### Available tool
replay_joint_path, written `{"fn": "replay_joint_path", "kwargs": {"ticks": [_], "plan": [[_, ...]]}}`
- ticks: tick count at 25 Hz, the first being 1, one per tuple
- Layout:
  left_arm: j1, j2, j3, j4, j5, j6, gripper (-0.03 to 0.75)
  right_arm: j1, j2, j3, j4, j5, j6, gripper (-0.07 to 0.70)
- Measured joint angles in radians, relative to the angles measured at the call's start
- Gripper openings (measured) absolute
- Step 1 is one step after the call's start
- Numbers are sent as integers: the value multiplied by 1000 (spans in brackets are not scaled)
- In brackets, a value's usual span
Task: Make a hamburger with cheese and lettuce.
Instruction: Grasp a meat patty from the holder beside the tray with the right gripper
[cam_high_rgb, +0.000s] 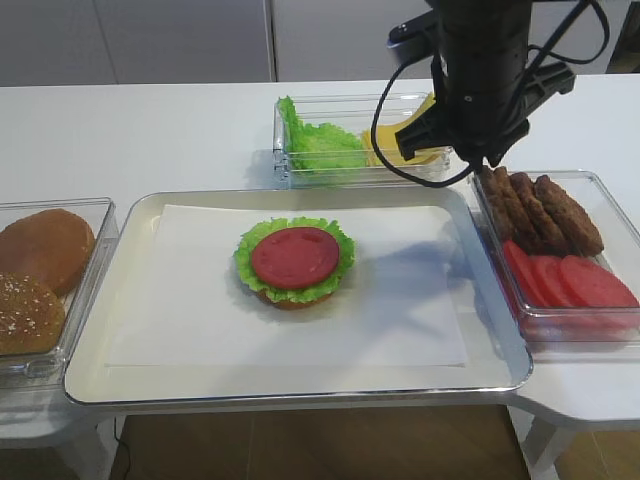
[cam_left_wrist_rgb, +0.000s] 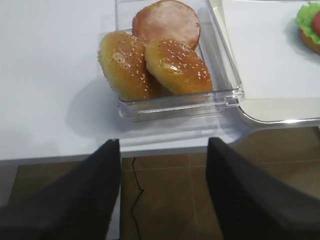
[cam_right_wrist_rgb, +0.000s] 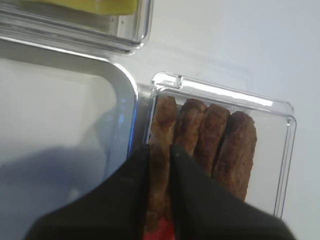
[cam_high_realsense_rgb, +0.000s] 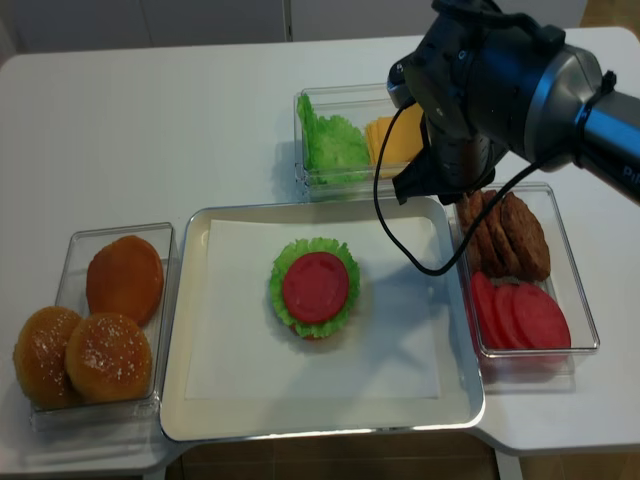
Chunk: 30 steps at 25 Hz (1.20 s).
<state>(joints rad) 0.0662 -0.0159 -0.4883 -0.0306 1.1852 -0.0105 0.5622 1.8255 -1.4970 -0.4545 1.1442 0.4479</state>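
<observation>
The upper edge of the patty (cam_high_rgb: 491, 182) nearest the tray is only a little way between my right gripper's fingers, so I should open them, reach lower around that patty (cam_high_rgb: 506, 210) and close before lifting.
The hamburger (cam_high_rgb: 295, 262) sits mid-tray as a bun base, frilly lettuce and a red tomato slice on top; it also shows in the second overhead view (cam_high_realsense_rgb: 315, 288). Pale-yellow cheese (cam_high_rgb: 388, 150) lies in the back box beside loose lettuce (cam_high_rgb: 318, 140). My right gripper (cam_right_wrist_rgb: 160, 147) is down in the patty box, shut on the leftmost brown patty (cam_right_wrist_rgb: 163, 117), which stands between its black fingers. My left gripper (cam_left_wrist_rgb: 162, 145) hangs open and empty over the table's front edge, short of the bun box (cam_left_wrist_rgb: 227, 95).
The metal tray (cam_high_rgb: 150, 215) holds white paper. Several patties (cam_high_rgb: 545, 210) and tomato slices (cam_high_rgb: 570, 280) share the right box. Buns (cam_high_realsense_rgb: 90, 350) fill the left box. The right arm's cable (cam_high_realsense_rgb: 395, 240) hangs over the tray's back right corner.
</observation>
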Motion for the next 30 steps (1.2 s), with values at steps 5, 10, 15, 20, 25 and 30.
{"fn": "replay_joint_path", "kwargs": {"ticks": [5,10,15,20,25,30], "plan": [[0,0,0,0,0,0,404,0,0,-1,1,6,20,141],[0,0,0,0,0,0,404,0,0,-2,1,8,27,293],[0,0,0,0,0,0,404,0,8,-2,-1,8,27,321],[0,0,0,0,0,0,404,0,25,-2,-1,8,27,251],[0,0,0,0,0,0,404,0,34,-2,-1,5,27,220],[0,0,0,0,0,0,404,0,47,-3,-5,9,27,218]]}}
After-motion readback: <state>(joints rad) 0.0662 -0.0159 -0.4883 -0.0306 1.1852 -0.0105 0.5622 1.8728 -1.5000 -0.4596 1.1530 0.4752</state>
